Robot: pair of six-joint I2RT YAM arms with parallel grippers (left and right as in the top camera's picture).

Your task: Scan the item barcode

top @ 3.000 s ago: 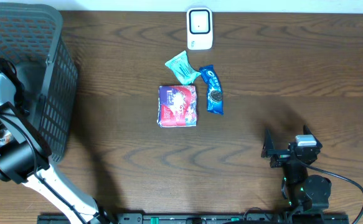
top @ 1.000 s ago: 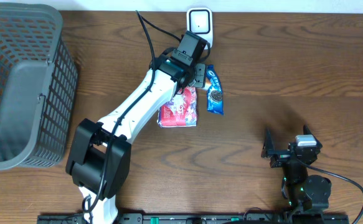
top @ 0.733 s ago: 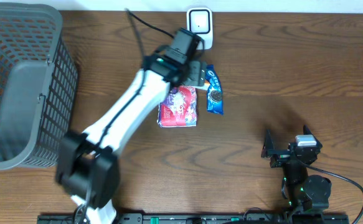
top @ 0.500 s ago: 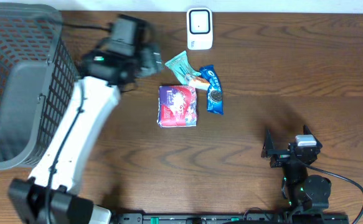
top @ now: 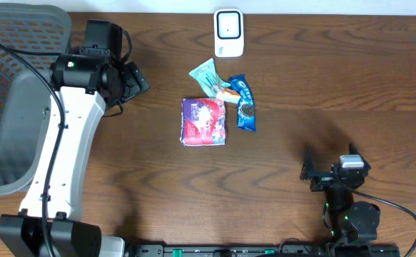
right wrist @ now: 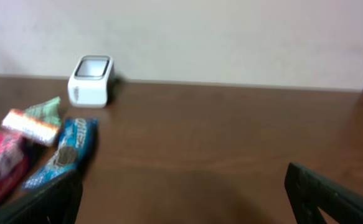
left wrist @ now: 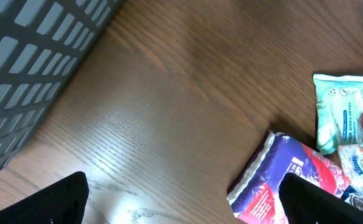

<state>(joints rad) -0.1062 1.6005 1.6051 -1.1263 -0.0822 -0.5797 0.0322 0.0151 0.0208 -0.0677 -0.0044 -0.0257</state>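
Note:
The blue cookie pack (top: 244,105) lies right up against the white and orange packet (top: 227,94), so the robot's right gripper should pull the blue cookie pack clear before scanning.
A small white and orange packet (top: 227,92) lies between a green tissue pack (top: 208,76) and a blue cookie pack (top: 245,104), in front of the white scanner (top: 229,32). A purple and red pack (top: 205,121) lies just below them. My left gripper (top: 138,80) hangs open and empty, left of the pile and beside the basket. In the left wrist view its gripper (left wrist: 181,208) stands over bare wood, with the purple pack (left wrist: 293,180) to the right. My right gripper (top: 309,173) rests open at the front right; its own view (right wrist: 184,199) shows the scanner (right wrist: 92,79) far off.
A grey mesh basket (top: 15,93) fills the left end of the table, close to my left arm. The brown wooden table (top: 322,86) runs to a pale wall behind the scanner.
My left arm has swung left from the pile by the scanner toward the basket. Its gripper has opened, and the small white and orange packet now lies by the green pack.

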